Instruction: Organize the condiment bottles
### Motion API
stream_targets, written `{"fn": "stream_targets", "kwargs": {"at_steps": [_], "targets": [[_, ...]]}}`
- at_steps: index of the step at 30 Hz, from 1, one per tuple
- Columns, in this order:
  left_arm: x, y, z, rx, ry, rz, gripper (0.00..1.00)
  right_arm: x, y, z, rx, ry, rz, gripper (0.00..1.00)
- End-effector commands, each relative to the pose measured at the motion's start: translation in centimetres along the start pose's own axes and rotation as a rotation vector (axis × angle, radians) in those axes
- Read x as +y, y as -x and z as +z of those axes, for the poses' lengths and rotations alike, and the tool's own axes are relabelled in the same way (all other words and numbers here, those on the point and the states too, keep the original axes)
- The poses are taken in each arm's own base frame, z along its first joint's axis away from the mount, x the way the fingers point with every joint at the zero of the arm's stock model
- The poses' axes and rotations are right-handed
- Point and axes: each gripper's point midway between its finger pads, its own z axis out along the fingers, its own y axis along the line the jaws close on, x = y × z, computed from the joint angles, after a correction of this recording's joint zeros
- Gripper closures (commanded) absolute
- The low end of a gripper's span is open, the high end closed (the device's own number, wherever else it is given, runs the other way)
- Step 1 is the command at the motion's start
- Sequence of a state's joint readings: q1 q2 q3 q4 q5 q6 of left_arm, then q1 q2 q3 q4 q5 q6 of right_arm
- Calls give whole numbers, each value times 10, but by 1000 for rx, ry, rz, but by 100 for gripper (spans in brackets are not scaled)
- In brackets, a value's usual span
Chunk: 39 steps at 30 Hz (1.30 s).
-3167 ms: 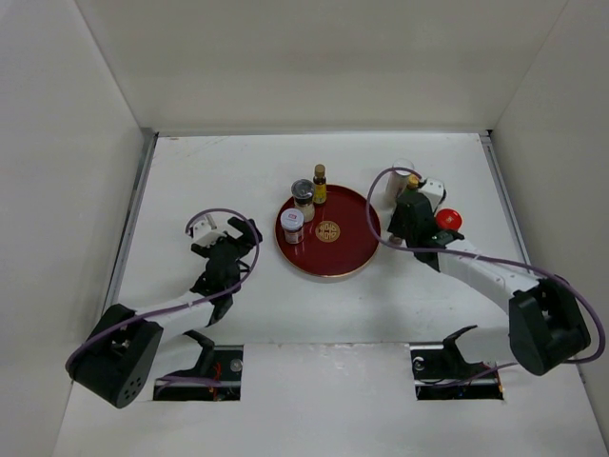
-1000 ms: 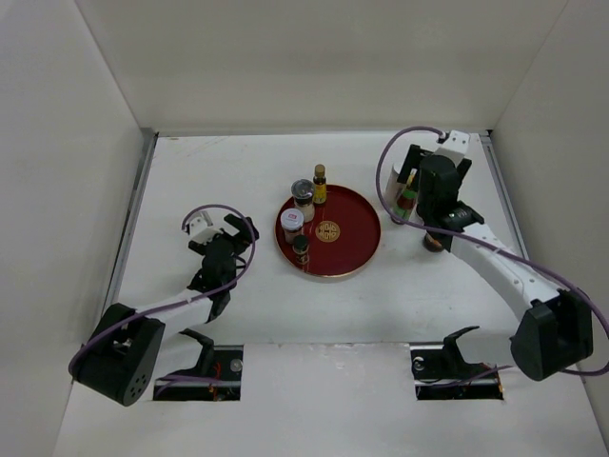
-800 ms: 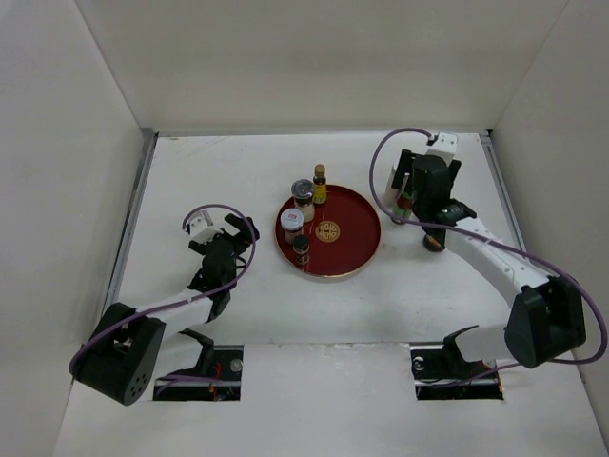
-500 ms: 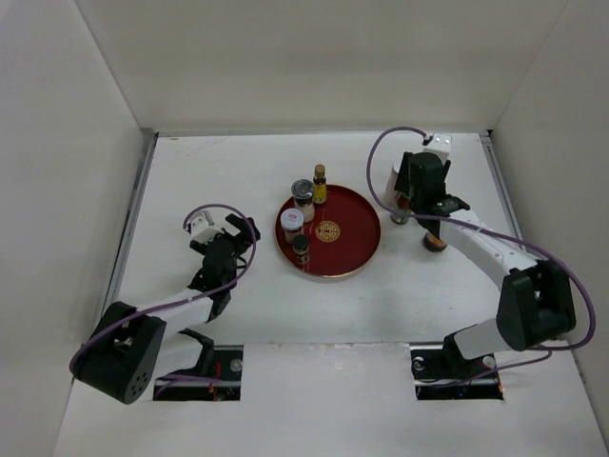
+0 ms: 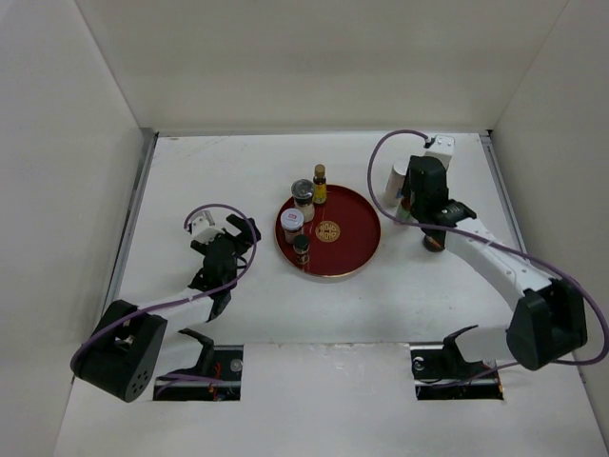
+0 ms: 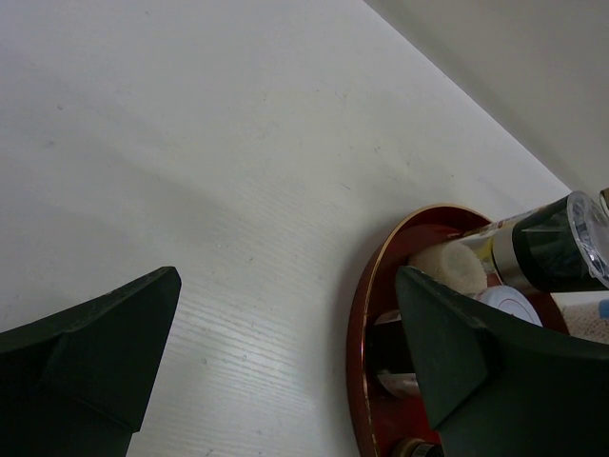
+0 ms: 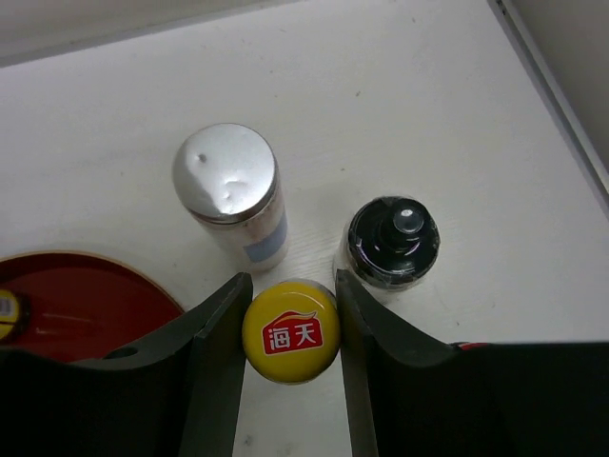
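Observation:
My right gripper's fingers hold the yellow-capped bottle (image 5: 403,207) upright, and the red tray's back (image 5: 344,198) is open beside the standing bottles. I should carry on there and release it.
My right gripper (image 7: 291,303) is shut on a yellow-capped bottle (image 7: 290,333), both fingers against its cap. It stands at the back right of the table, by a tall white silver-capped bottle (image 7: 228,190) and a black-capped bottle (image 7: 392,243). In the top view my right gripper (image 5: 412,204) is beside the white bottle (image 5: 395,179), with a red-capped jar (image 5: 433,241) just in front. Several bottles stand on the round red tray (image 5: 354,249): a yellow-capped one (image 5: 320,184), a black-lidded jar (image 5: 303,193), a red-and-white-lidded jar (image 5: 293,222) and a small dark bottle (image 5: 301,249). My left gripper (image 5: 239,234) is open and empty, left of the tray.
White walls enclose the table on three sides, and a metal rail (image 5: 133,219) runs along its left edge. The left wrist view shows the tray's rim (image 6: 366,314) close to my left gripper's right finger (image 6: 447,352), with bare table between the fingers.
My right gripper set the small dark bottle on the tray, then went to the back right and closed on the yellow-capped bottle beside the white bottle. A small dark bottle now stands on the tray's front left. The left arm has barely moved.

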<state>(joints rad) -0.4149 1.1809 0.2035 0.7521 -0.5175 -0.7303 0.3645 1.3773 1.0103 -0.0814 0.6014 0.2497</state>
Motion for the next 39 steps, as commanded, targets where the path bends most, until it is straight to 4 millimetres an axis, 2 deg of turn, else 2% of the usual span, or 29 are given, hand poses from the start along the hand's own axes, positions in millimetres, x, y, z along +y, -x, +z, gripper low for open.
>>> {"fn": "stream_targets", "kwargs": {"at_steps": [1, 3, 7, 13, 18, 23, 32, 34, 36, 39], "targets": [[-21, 18, 4, -50, -50, -50, 0, 14, 88, -48, -245, 80, 154, 75], [-18, 16, 6, -46, -38, -45, 0, 32, 97, -60, -259, 150, 163, 75], [-22, 18, 4, -48, -50, -51, 0, 87, 99, -68, -250, 333, 167, 75], [-21, 18, 3, -49, -47, -50, 0, 148, 102, -55, -255, 430, 164, 75], [-20, 15, 5, -37, -44, -43, 0, 179, 109, -37, -266, 448, 142, 75], [-20, 15, 5, -36, -44, -42, 0, 194, 101, -20, -252, 443, 109, 75], [-24, 13, 5, -28, -57, -42, 0, 205, 64, 3, -192, 426, 43, 70], [-24, 15, 5, -36, -53, -42, 0, 205, 61, -1, -186, 429, 35, 59], [-22, 13, 6, -33, -47, -39, 0, 201, 70, -8, -201, 433, 41, 46], [-24, 15, 4, -37, -52, -42, 0, 189, 87, -25, -229, 444, 63, 32]]}}
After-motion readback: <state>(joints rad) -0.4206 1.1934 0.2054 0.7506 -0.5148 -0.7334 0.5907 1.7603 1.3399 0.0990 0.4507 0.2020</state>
